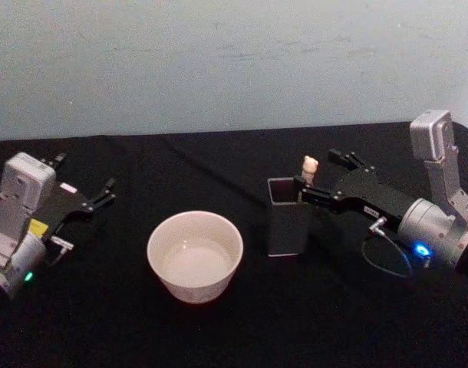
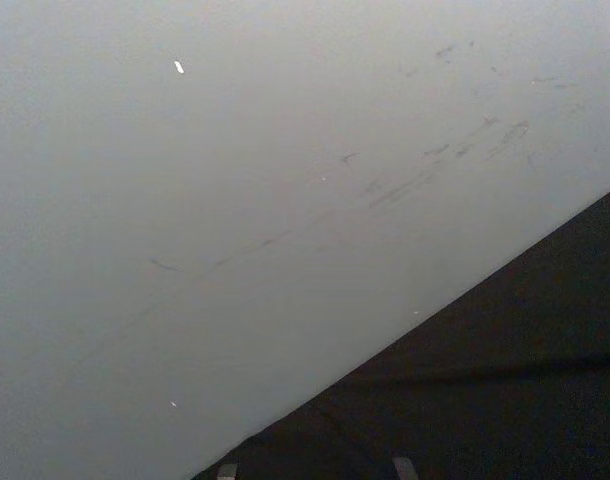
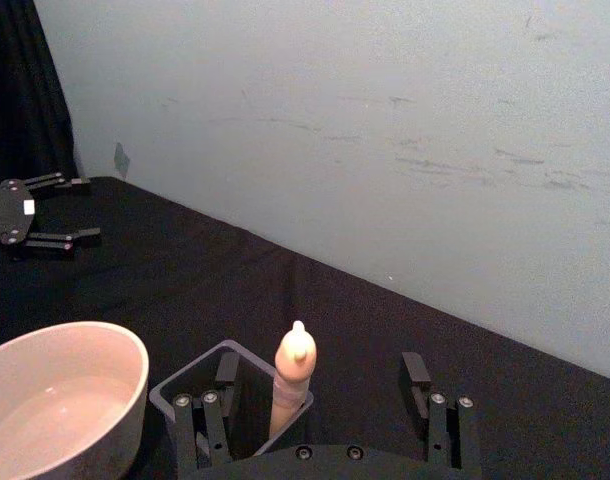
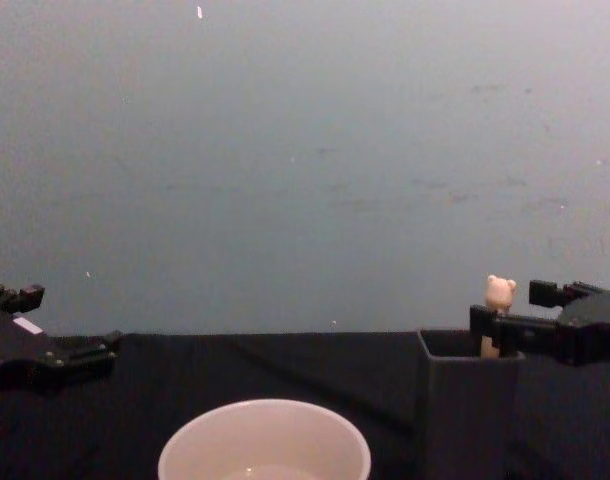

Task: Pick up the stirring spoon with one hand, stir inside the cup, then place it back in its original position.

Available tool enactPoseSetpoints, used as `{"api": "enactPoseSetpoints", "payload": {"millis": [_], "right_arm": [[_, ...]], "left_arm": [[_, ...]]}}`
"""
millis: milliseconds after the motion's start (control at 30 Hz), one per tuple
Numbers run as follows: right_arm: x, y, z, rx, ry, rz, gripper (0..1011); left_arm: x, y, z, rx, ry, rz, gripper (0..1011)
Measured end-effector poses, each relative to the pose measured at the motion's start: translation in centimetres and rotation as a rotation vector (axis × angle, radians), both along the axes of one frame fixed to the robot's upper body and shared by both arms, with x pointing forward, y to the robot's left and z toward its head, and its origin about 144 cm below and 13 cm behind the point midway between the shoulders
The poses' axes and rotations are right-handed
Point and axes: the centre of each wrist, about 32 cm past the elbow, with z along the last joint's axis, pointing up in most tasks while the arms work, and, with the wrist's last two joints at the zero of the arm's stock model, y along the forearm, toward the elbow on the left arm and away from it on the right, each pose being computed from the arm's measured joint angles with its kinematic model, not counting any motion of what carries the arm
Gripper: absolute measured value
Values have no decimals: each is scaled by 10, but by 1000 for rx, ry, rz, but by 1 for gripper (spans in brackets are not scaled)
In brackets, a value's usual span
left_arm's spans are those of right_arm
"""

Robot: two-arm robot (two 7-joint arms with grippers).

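Note:
The stirring spoon [image 4: 500, 293] will slide out freely and leave the holder standing when I lift, because there is a wide gap [image 4: 453, 345] beside the beige handle.
The stirring spoon [image 1: 310, 165] stands upright in the dark grey square holder [image 1: 287, 218], with its beige bear head sticking out above the rim. My right gripper [image 1: 321, 178] is open and reaches in from the right, one finger on each side of the handle and neither touching it. In the right wrist view the spoon [image 3: 293, 372] rises between the spread fingers [image 3: 213, 418] of my right gripper [image 3: 319, 370]. The cream-white bowl [image 1: 194, 255] sits left of the holder. My left gripper [image 1: 98, 198] rests open at the far left, away from the bowl.
A black cloth [image 1: 234, 330] covers the table, and a pale wall [image 1: 234, 61] stands close behind it. From the chest, the holder [image 4: 463, 400], bear head [image 4: 500, 291] and bowl [image 4: 265, 445] line up low in front.

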Motion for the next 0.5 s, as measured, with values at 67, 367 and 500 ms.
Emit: {"api": "enactPoseSetpoints", "payload": {"millis": [67, 367, 500], "right_arm": [[2, 0, 0, 0, 6, 3, 1002], [5, 2, 0, 2, 18, 2, 1002], [7, 3, 0, 5, 18, 2, 1002]], "left_arm": [[0, 0, 0, 0, 0, 0, 1001], [0, 0, 0, 0, 0, 0, 1001], [0, 0, 0, 0, 0, 0, 1001]]}}
